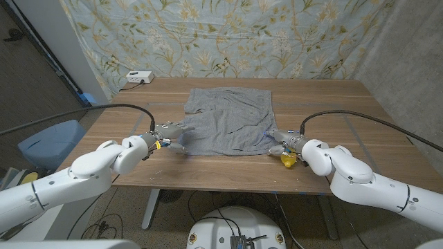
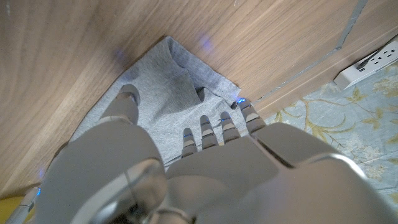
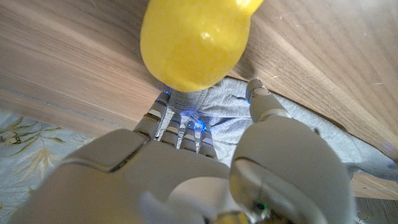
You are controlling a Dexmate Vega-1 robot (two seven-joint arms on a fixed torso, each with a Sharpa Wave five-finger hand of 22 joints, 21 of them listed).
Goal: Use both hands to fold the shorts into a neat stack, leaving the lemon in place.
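Soft wrinkles (image 1: 220, 113) go across the cloth, so I expect the grey shorts (image 1: 230, 137) to droop in the middle and hang limp when the robot lifts them by two corners.
Grey shorts (image 1: 228, 121) lie spread flat in the middle of the wooden table (image 1: 332, 104). My left hand (image 1: 168, 135) is at their near left corner. In the left wrist view its fingertips (image 2: 214, 124) touch the cloth (image 2: 161, 93), with the thumb spread apart. My right hand (image 1: 282, 142) is at the near right corner. In the right wrist view its fingers (image 3: 180, 121) and thumb sit on the shorts' edge (image 3: 224, 115) with a gap between them. The yellow lemon (image 1: 288, 160) lies on the table beside the right hand, just off the cloth, and shows large (image 3: 193, 40) in the right wrist view.
A white power strip (image 1: 136, 77) sits at the table's far left corner (image 2: 367, 62). A floral cloth hangs behind the table. A blue bin (image 1: 48, 142) stands on the floor to the left. The lemon is close to the table's front edge.
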